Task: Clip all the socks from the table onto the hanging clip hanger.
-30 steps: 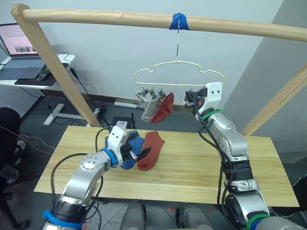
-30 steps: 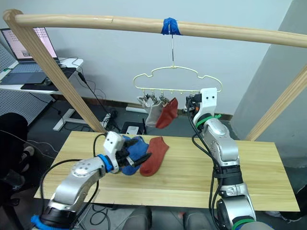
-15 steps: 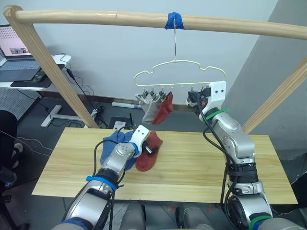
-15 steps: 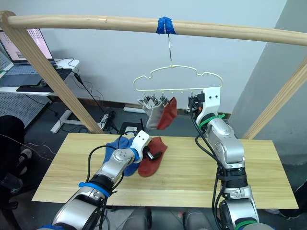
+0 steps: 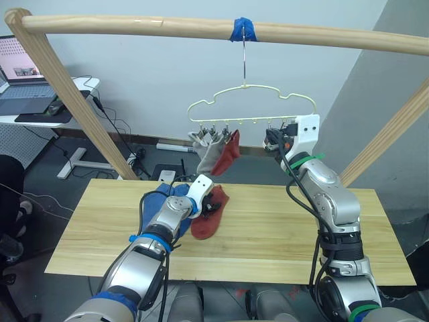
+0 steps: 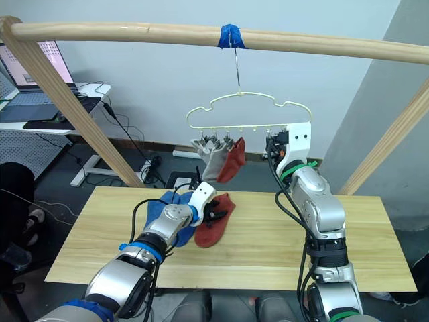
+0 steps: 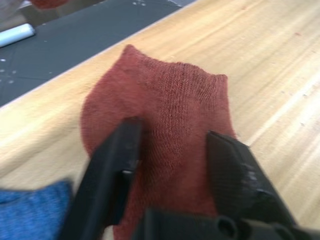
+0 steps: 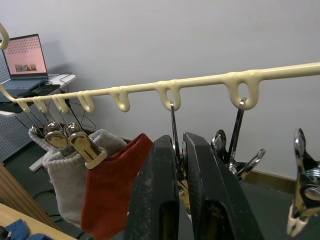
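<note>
The rust-red sock's cuff (image 5: 220, 193) goes beyond the fingers of my left gripper, so when I lift, the toe (image 5: 203, 230) will hang down and the cuff will stick out.
A rust-red sock (image 5: 209, 217) lies on the light wood table (image 5: 281, 231), with a blue sock (image 5: 165, 201) just to its left. My left gripper (image 5: 213, 205) rests on the red sock. Its fingers (image 7: 125, 150) stand apart, and flat red fabric (image 7: 170, 110) lies between them. The pale-yellow clip hanger (image 5: 251, 100) hangs from the rail, with two grey socks (image 5: 204, 151) and a rust-red sock (image 5: 228, 153) clipped near its left end. My right gripper (image 5: 272, 139) is up at the hanger's right part, shut on a metal clip (image 8: 174, 120).
The round wooden rail (image 5: 134, 25) crosses overhead, with blue tape (image 5: 243, 30) at the hanger's hook and slanted posts at both sides. A desk with a laptop (image 5: 19, 62) stands far left. Free clips (image 8: 300, 190) hang beside the pinched one.
My left gripper has moved right from the blue sock onto the red sock, and its fingers have narrowed. The right gripper stays shut on the clip.
</note>
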